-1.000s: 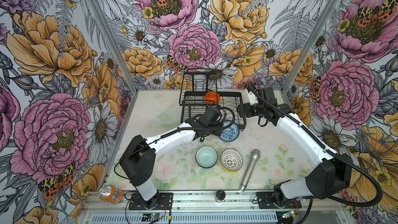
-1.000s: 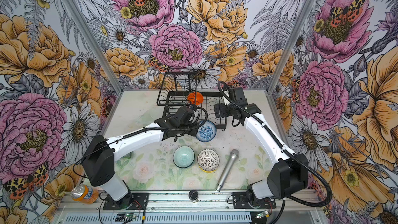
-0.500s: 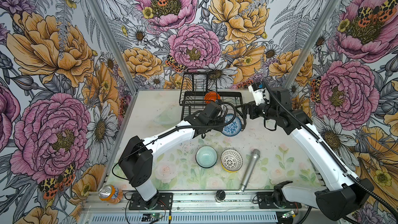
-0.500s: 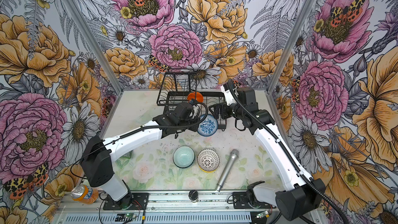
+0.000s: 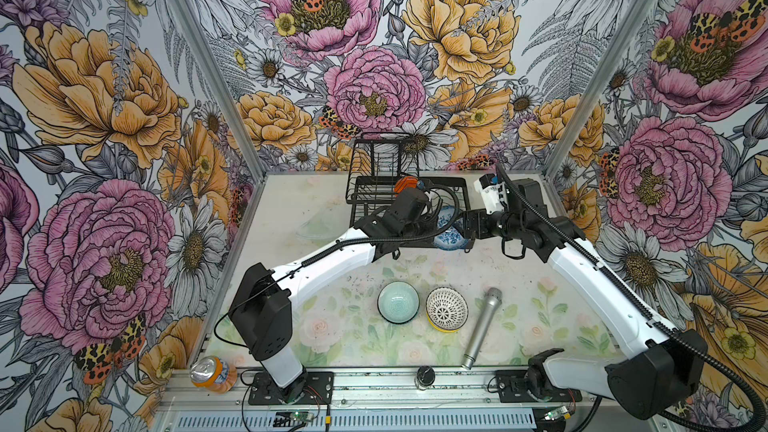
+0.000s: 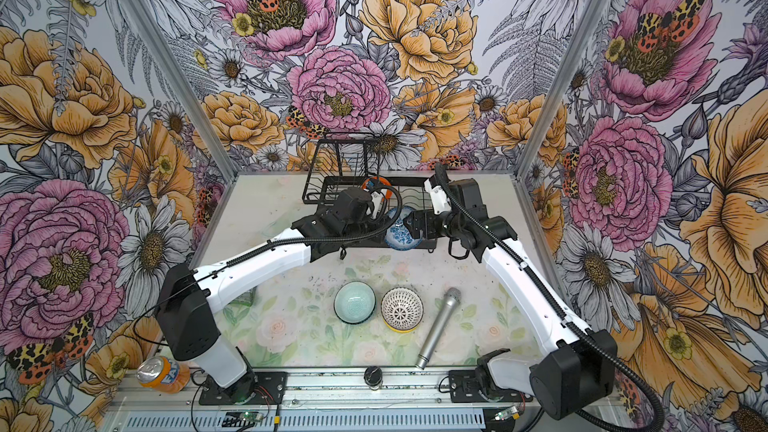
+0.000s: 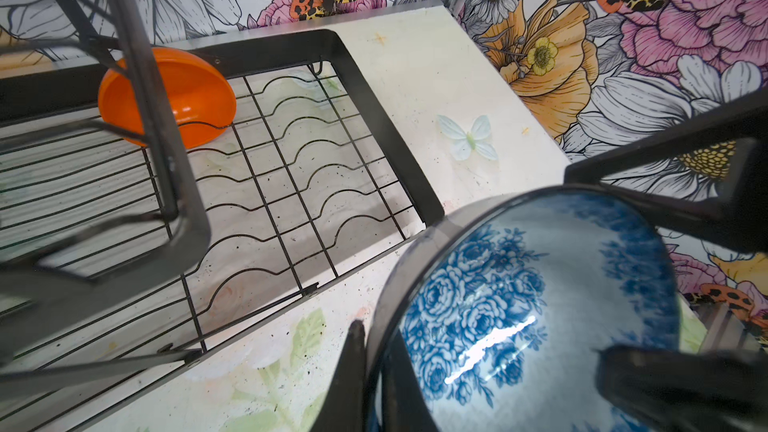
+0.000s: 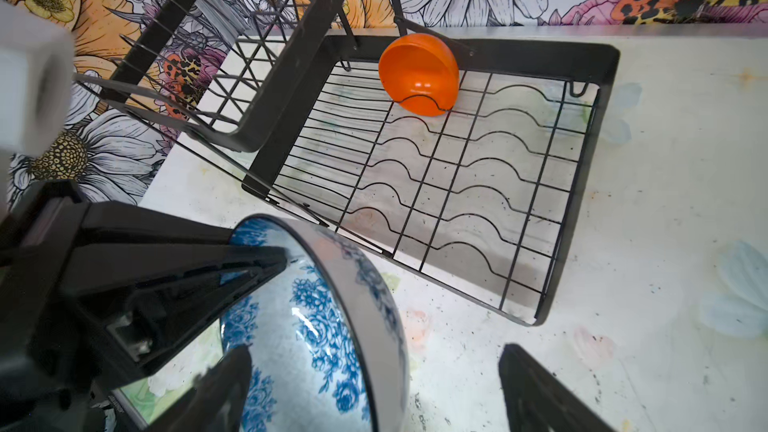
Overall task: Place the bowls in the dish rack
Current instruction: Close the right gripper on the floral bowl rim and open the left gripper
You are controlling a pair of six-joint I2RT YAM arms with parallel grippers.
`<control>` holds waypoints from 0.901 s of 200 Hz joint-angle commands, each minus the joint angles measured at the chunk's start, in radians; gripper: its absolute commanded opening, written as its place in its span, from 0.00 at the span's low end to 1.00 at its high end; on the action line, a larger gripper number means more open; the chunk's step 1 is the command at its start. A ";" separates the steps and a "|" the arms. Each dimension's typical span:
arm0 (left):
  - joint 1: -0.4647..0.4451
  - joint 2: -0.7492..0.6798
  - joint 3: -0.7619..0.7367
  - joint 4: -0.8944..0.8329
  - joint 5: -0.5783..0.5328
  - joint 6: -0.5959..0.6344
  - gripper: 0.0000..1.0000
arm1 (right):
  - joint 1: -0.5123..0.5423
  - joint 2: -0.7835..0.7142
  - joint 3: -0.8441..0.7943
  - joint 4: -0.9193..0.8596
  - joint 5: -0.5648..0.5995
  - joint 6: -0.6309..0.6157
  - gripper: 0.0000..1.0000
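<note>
Next, my right gripper grabs the floral bowl's opposite rim [image 8: 380,372] and brings the bowl to the back slots, because the rack's upper level [image 7: 174,161] crowds my left gripper.
My left gripper [image 7: 372,351] is shut on the rim of the blue-and-white floral bowl [image 5: 449,228] [image 7: 519,305], holding it tilted on edge above the front right corner of the black dish rack [image 5: 461,184] [image 7: 386,118]. From the right, my right gripper [image 8: 374,357] [image 5: 467,226] stands open astride the bowl's [image 8: 316,326] opposite rim, one finger inside, the other well clear outside. An orange bowl [image 5: 405,183] [image 8: 417,72] stands on edge in the rack's back slots. On the table in front sit a pale teal bowl [image 5: 397,302] and a white lattice bowl [image 5: 446,309] with yellow showing beneath it.
A silver microphone [image 5: 482,328] lies right of the lattice bowl. The rack's raised upper tier [image 5: 382,160] stands at its back left. A soda can [image 5: 212,374] and a small black knob [image 5: 424,376] sit on the front rail.
The left arm has carried the floral bowl up and back toward the rack's front right corner. The right gripper has swung in from the rack's right end to straddle the bowl's rim.
</note>
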 commanded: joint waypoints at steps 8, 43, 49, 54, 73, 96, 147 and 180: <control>-0.002 -0.027 0.034 0.083 -0.020 0.018 0.00 | 0.006 0.034 -0.009 0.051 0.032 0.058 0.82; -0.003 -0.034 0.026 0.107 -0.018 0.017 0.00 | 0.007 0.069 -0.007 0.081 0.015 0.092 0.56; -0.004 -0.035 0.025 0.111 -0.021 0.019 0.00 | 0.007 0.073 -0.006 0.085 0.013 0.095 0.55; -0.005 -0.035 0.025 0.112 -0.023 0.019 0.00 | 0.008 0.078 -0.005 0.088 0.010 0.097 0.52; -0.004 -0.039 0.026 0.121 -0.034 0.023 0.00 | 0.008 0.087 -0.001 0.096 0.007 0.103 0.44; -0.002 -0.037 0.025 0.130 -0.036 0.029 0.00 | 0.012 0.096 0.006 0.100 0.002 0.108 0.29; 0.007 -0.031 0.027 0.080 0.003 0.042 0.05 | 0.010 0.097 0.020 0.100 0.050 0.085 0.00; 0.022 -0.067 0.011 -0.021 -0.002 0.078 0.59 | 0.003 0.095 0.048 0.101 0.146 0.011 0.00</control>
